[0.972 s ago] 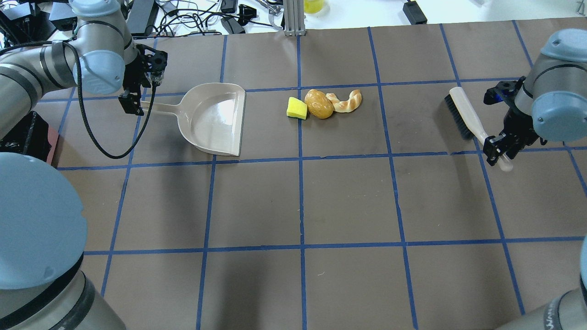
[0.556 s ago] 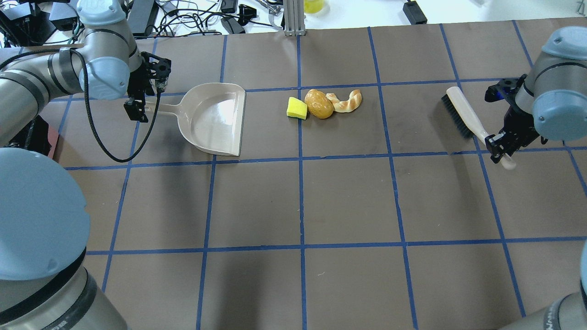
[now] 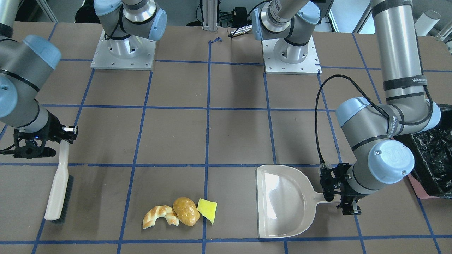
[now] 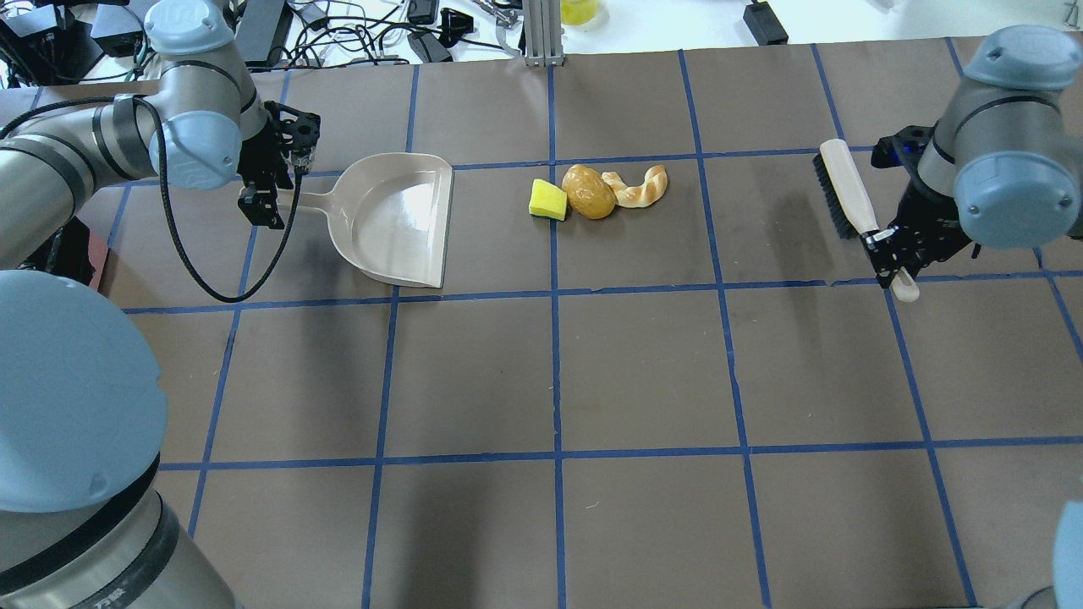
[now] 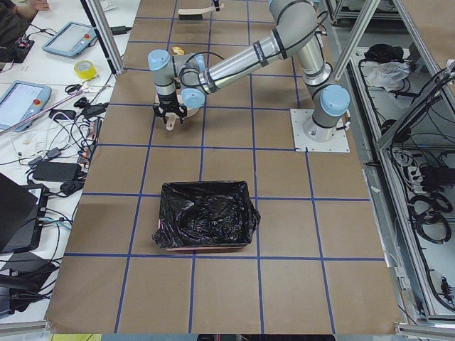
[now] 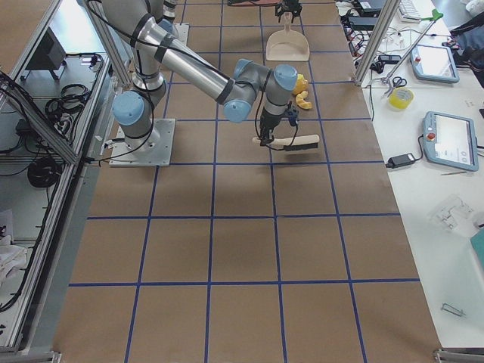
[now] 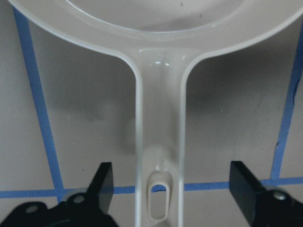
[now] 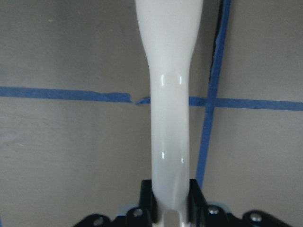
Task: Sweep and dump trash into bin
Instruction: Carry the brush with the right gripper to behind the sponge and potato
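The brown potato-like lump [image 3: 186,211] will lie against the dustpan's rim when the robot carries the dustpan, since the beige dustpan's rim rises [image 3: 314,199] around the dustpan's handle end.
The trash lies in a tight row mid-table: yellow-green wedge [image 4: 547,200], brown potato-like lump [image 4: 589,191] and curved pastry piece [image 4: 639,188]. The beige dustpan [image 4: 398,218] lies flat to their left, its mouth facing them. My left gripper [image 4: 272,196] is open, and its fingers [image 7: 102,184] straddle the end of the dustpan handle [image 7: 158,142] without touching it. My right gripper [image 4: 893,254] is shut on the white handle [image 8: 169,118] of a brush [image 4: 846,190] and holds it low, to the right of the trash. The black-lined pink bin [image 5: 206,217] stands beyond my left arm.
The bin's edge [image 3: 434,158] shows just outside my left elbow in the front-facing view. Cables and boxes [image 4: 355,34] lie past the table's far edge. A metal post [image 4: 541,34] stands at the far middle. The brown mat has a blue tape grid.
My left gripper has moved down, onto the end of the dustpan handle. My right gripper has carried the brush left and toward the far side. The trash and the dustpan have not moved.
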`<state>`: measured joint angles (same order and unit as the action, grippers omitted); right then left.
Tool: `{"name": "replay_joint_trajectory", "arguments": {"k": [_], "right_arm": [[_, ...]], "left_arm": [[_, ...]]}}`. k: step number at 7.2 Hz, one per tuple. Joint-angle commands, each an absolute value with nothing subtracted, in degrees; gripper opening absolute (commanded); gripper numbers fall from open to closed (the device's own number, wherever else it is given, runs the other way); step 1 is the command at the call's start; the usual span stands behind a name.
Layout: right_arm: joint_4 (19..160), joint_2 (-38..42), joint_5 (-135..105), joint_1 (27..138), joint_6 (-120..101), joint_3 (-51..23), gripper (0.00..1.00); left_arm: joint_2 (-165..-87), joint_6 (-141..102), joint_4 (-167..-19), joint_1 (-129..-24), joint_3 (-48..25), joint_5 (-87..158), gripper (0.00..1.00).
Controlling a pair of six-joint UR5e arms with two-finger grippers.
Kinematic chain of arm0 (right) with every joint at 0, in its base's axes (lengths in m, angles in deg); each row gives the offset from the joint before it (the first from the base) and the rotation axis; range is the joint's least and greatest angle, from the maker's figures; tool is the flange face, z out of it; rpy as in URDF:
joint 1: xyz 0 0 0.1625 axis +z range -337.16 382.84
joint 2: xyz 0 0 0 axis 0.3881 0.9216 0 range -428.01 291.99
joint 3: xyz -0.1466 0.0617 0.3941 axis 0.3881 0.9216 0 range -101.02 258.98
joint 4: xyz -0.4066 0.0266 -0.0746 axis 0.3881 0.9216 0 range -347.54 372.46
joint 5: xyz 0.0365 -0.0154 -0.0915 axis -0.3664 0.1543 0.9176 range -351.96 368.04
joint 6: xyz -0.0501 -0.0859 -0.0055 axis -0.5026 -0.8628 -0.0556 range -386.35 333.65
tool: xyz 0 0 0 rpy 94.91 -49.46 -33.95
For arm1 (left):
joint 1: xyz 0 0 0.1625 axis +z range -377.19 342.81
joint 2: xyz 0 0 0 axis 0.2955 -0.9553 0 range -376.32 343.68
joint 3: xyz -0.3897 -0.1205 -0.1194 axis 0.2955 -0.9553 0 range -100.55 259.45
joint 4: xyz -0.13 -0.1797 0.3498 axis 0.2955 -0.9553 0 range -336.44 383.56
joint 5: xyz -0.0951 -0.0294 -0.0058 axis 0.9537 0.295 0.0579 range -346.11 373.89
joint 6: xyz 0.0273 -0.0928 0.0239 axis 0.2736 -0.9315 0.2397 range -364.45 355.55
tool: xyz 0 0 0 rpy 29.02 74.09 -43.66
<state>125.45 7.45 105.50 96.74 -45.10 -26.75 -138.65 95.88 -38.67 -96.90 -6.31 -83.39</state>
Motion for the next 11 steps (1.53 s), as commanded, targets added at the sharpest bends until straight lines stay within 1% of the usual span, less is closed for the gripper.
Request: {"name": "replay_joint_trajectory", "arguments": {"k": [1, 2, 4, 8, 11], "right_arm": [[123.65, 5.65, 106.12, 106.81, -30.71, -24.04, 0.00], [122.77, 3.98, 106.91, 110.69, -25.52, -22.63, 0.00], [120.74, 0.82, 108.15, 116.32, -19.00, -19.29, 0.00], [120.30, -2.26, 103.85, 122.40, -10.02, -16.31, 0.00], [119.42, -4.73, 103.84, 124.34, -8.26, -13.31, 0.00]], "left_arm": [[-138.58, 95.83, -38.67, -96.99, -6.07, -82.96, 0.26], [-138.49, 95.83, -38.67, -96.99, -6.07, -82.96, 0.15], [-138.49, 95.66, -38.76, -97.26, -5.64, -82.96, 0.01], [-138.49, 92.14, -39.02, -98.31, -5.46, -84.19, 0.01], [-138.49, 91.96, -39.11, -98.93, -5.28, -85.07, 0.00]]}}
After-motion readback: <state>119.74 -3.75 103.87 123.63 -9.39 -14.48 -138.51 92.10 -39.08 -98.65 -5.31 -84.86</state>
